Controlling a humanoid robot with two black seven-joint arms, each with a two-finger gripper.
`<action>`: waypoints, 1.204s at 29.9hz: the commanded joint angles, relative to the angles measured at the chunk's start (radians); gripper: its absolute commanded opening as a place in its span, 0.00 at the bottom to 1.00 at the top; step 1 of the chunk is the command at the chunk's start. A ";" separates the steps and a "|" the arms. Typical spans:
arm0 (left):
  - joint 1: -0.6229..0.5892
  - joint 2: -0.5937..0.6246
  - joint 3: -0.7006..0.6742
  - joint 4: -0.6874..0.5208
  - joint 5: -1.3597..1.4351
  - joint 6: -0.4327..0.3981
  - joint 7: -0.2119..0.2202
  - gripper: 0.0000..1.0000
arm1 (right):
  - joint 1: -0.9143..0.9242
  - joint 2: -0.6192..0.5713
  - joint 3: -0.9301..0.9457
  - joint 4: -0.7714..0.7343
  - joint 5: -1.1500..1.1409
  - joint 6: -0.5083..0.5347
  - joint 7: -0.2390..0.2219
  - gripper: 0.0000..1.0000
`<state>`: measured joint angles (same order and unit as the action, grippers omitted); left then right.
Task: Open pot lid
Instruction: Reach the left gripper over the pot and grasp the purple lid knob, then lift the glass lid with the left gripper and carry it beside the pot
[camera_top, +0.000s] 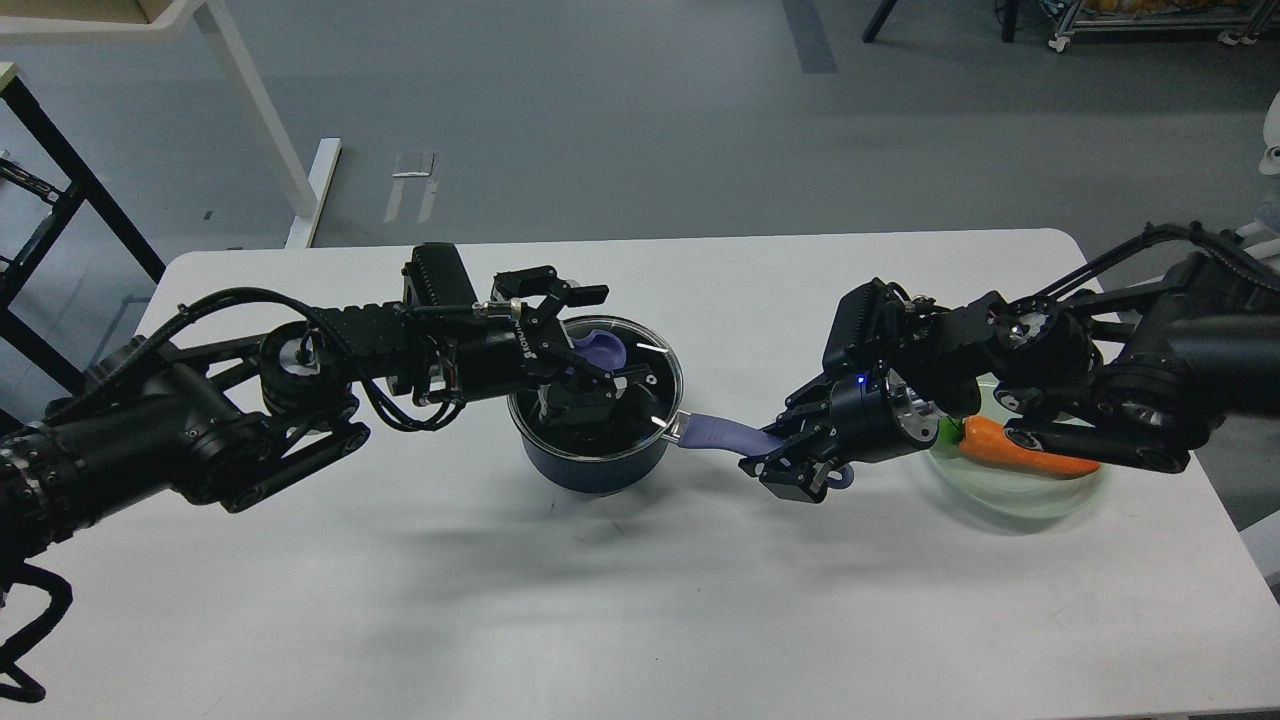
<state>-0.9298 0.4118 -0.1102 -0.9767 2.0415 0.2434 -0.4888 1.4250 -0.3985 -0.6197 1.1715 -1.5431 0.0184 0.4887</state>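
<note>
I should expect the dark blue pot (590, 469) to be empty when I lift the glass lid, because only dark can be seen through the glass lid (632, 420).
A dark blue pot (600, 465) with a glass lid (655, 365) stands mid-table. The lid's purple knob (603, 347) shows partly between my left fingers. My left gripper (592, 342) comes in from the left and hangs low over the lid, open, with one finger (578, 294) behind the knob and one finger (612, 386) in front of it. I cannot tell if the fingers touch the knob. My right gripper (785, 460) is shut on the pot's purple handle (722, 433) near its far end.
An orange carrot (1020, 452) lies in a clear greenish dish (1010, 495) at the right, under my right arm. The white table (640, 600) ends near the dish on the right. White table legs and a black frame stand beyond its back left.
</note>
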 joint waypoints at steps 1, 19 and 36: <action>0.006 -0.002 0.003 0.030 0.000 0.002 0.000 0.99 | 0.000 0.001 0.000 -0.001 0.000 0.000 0.000 0.28; 0.035 0.001 0.014 0.046 -0.009 0.000 0.000 0.91 | 0.002 0.001 0.006 0.000 0.005 0.000 0.000 0.29; 0.022 0.038 0.009 0.038 -0.079 0.005 0.000 0.26 | 0.002 0.003 0.006 0.000 0.005 -0.003 0.000 0.29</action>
<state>-0.9026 0.4304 -0.0999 -0.9210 1.9942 0.2494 -0.4886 1.4276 -0.3956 -0.6134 1.1721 -1.5384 0.0161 0.4887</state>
